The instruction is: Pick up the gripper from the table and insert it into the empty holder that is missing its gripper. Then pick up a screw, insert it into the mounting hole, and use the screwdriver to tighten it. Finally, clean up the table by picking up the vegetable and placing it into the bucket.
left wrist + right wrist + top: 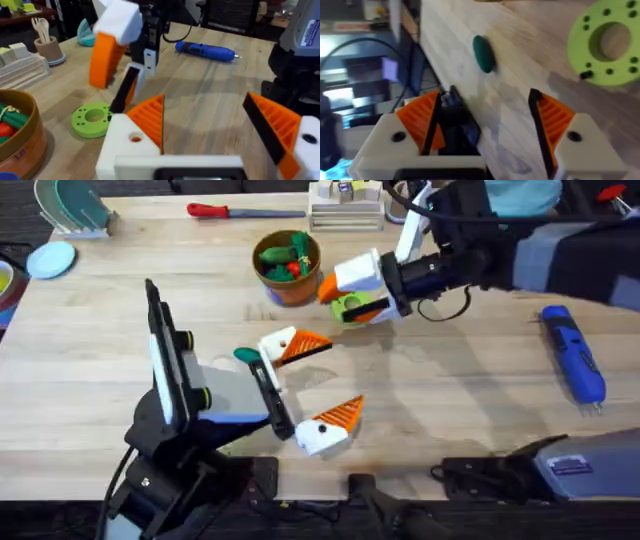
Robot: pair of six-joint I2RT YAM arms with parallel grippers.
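I expect the small dark screw [586,74] to come free and leave the disc behind when I lift, because the screw sticks up from the green disc's holed side [611,69].
My left gripper [342,373] hovers open above the table's middle, both white fingers carrying orange ribbed pads [150,117]. The teal vegetable [246,355] rests on the wood just left of its upper finger, and shows ahead of my right gripper [486,100] as the vegetable [483,52]. My right gripper [335,302] hovers open beside the bucket [288,265], over a green disc [352,305]. The blue screwdriver [575,352] lies at the far right. The loose gripper piece and an empty holder are out of view. A small black screw-like bit [586,75] sits on the disc [607,45].
A red-handled tool [225,211] lies at the back edge. A white rack [345,205] stands behind the bucket. A blue dish [52,258] sits at the far left. Bare wood spreads between my right gripper and the screwdriver [205,51].
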